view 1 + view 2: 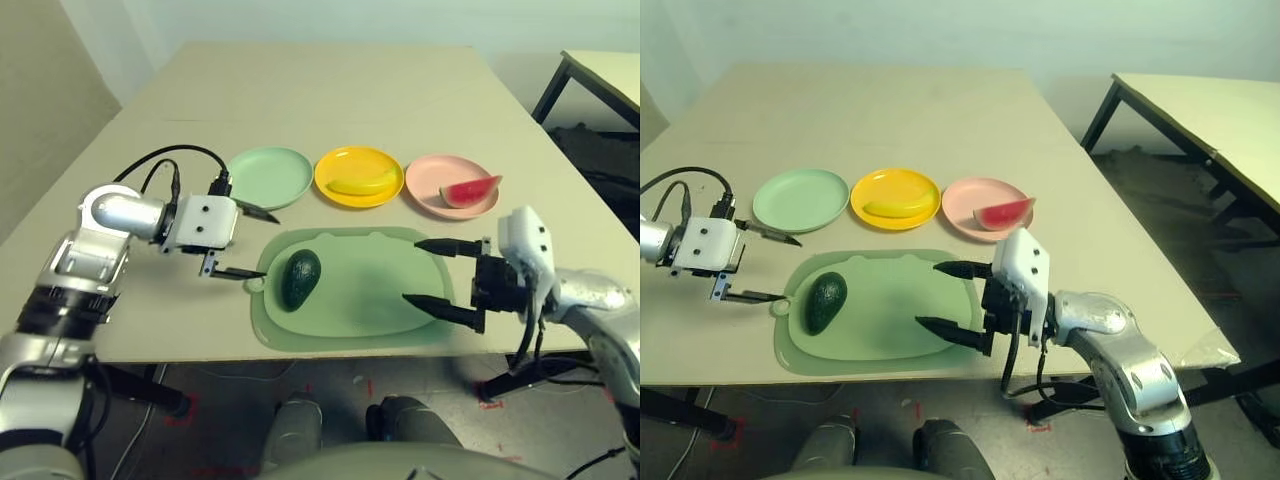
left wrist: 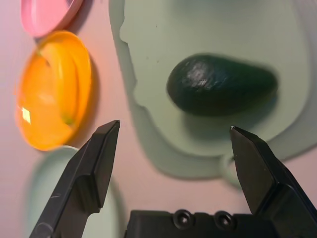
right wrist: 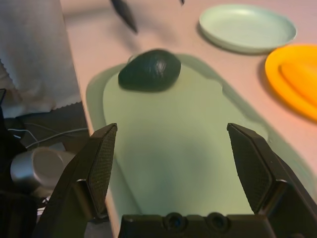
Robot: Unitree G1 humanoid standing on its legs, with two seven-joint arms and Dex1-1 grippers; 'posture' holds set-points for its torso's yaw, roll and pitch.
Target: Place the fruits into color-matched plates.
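Observation:
I expect the avocado will roll and swivel within the mint green plate when I place it there, because it has a rounded, tapering body.
A dark green avocado lies on the left part of the large green mat. Behind the mat stand three plates in a row. The mint green plate holds nothing. A banana lies in the yellow plate. The watermelon wedge rests in the pink plate. My left gripper is open just left of the avocado, pointing toward it. My right gripper is open over the mat's right side, with nothing between its fingers. The right wrist view shows the avocado well ahead of that gripper.
The mat lies close to the table's front edge. A black cable loops from my left wrist. A second table stands off to the right. Bare tabletop stretches behind the plates.

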